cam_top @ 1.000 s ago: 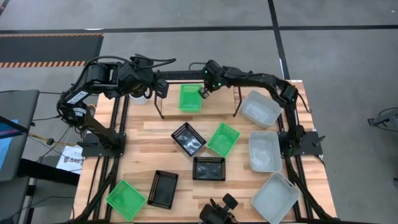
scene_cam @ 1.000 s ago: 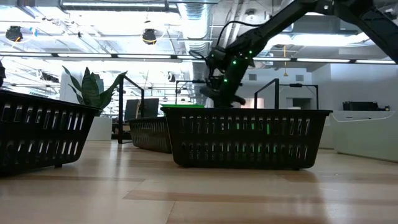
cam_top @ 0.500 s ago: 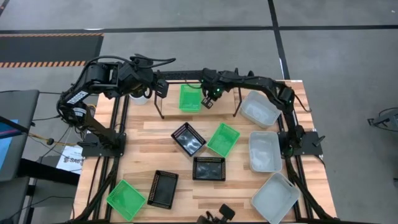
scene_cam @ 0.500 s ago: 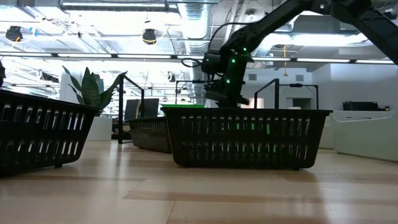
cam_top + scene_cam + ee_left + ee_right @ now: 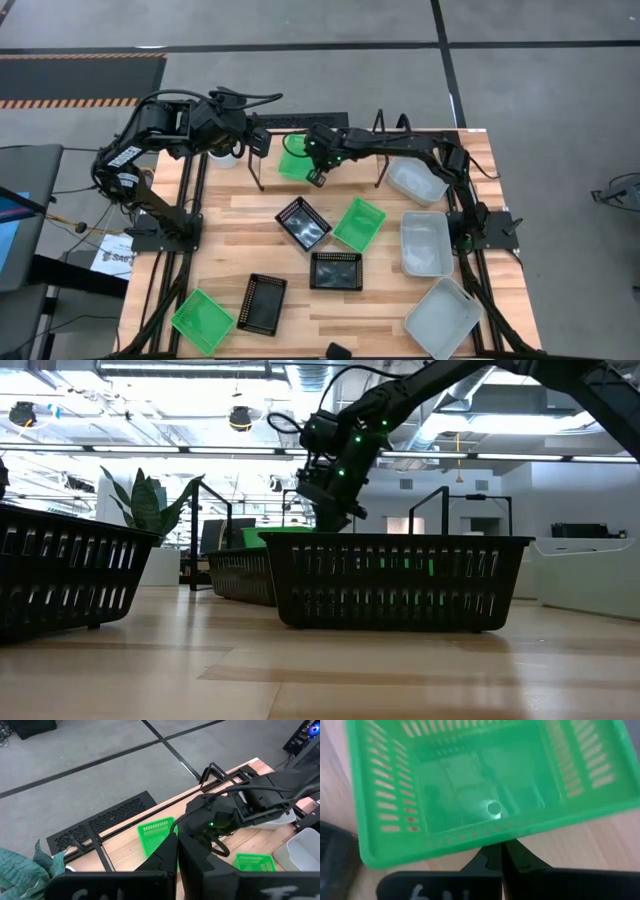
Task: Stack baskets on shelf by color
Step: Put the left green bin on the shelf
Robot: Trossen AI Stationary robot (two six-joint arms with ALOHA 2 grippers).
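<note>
The green basket sits crooked (image 5: 293, 164) on the shelf beside my right gripper, so my right gripper should move back and my left gripper should straighten the basket (image 5: 156, 836).
A green basket (image 5: 292, 160) sits on the shelf (image 5: 360, 172) at the table's far side; it also shows in the right wrist view (image 5: 470, 795) and the low view (image 5: 255, 538). My right gripper (image 5: 318, 174) is shut at the basket's right side. My left gripper (image 5: 258, 140) is shut, hangs above the shelf's left end and touches nothing. On the table lie two more green baskets (image 5: 359, 223) (image 5: 203, 320), three black ones (image 5: 303, 222) (image 5: 336, 270) (image 5: 262, 302) and three white ones (image 5: 418, 172) (image 5: 426, 243) (image 5: 442, 317). My right gripper's shut fingertips (image 5: 492, 854) lie against the outer rim of the green basket's long right side (image 5: 470, 845). They come steeply down from the table's right. The basket rests flat on the shelf board. I see nothing between the fingers.
The shelf's black wire legs (image 5: 258, 172) (image 5: 380, 170) and upright end loops (image 5: 388, 122) stand beside the basket. In the low view a black basket (image 5: 395, 580) fills the foreground. A potted plant (image 5: 20, 865) stands on the table near its far left corner.
My right gripper has gone toward the table's near edge along the green basket's right side, then toward the left edge. The green basket has slid left along the shelf with it and turned slightly.
</note>
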